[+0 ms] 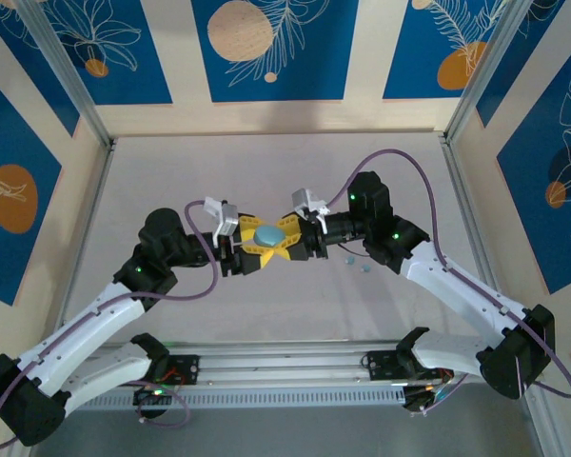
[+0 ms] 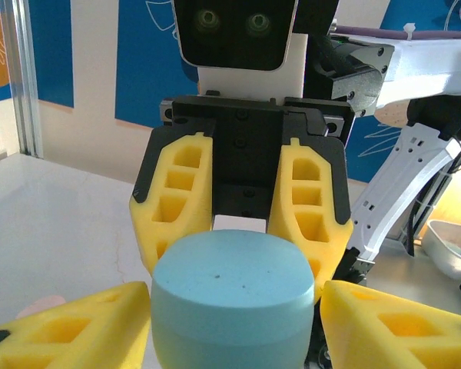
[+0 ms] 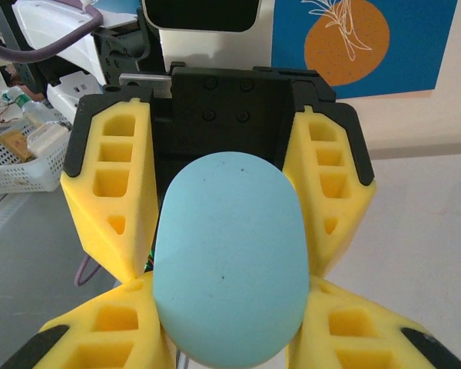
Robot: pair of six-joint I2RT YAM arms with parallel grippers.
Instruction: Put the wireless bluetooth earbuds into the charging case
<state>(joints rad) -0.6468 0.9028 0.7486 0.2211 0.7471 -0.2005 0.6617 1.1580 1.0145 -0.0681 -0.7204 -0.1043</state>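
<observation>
The charging case's lid (image 1: 268, 235) is shut between both grippers. Next, my left gripper steadies the case while my right gripper opens it, before I get the earbuds (image 1: 350, 260).
A light blue oval charging case (image 1: 268, 235) hangs above the middle of the table, lid closed, held between both grippers. My left gripper (image 1: 254, 244) comes at it from the left, and its yellow fingers press the case (image 2: 230, 300) on both sides. From the right, my right gripper (image 1: 287, 238) clamps the same case (image 3: 229, 261) between its own yellow fingers. Two tiny light blue earbuds (image 1: 350, 259) (image 1: 366, 268) lie on the table just under the right wrist.
A pinkish rounded object lies on the table below the right gripper. A white bowl (image 2: 449, 246) and a white basket (image 3: 23, 161) stand off the table. Aluminium posts (image 1: 76, 86) frame the table, with a rail (image 1: 285, 367) at the near edge.
</observation>
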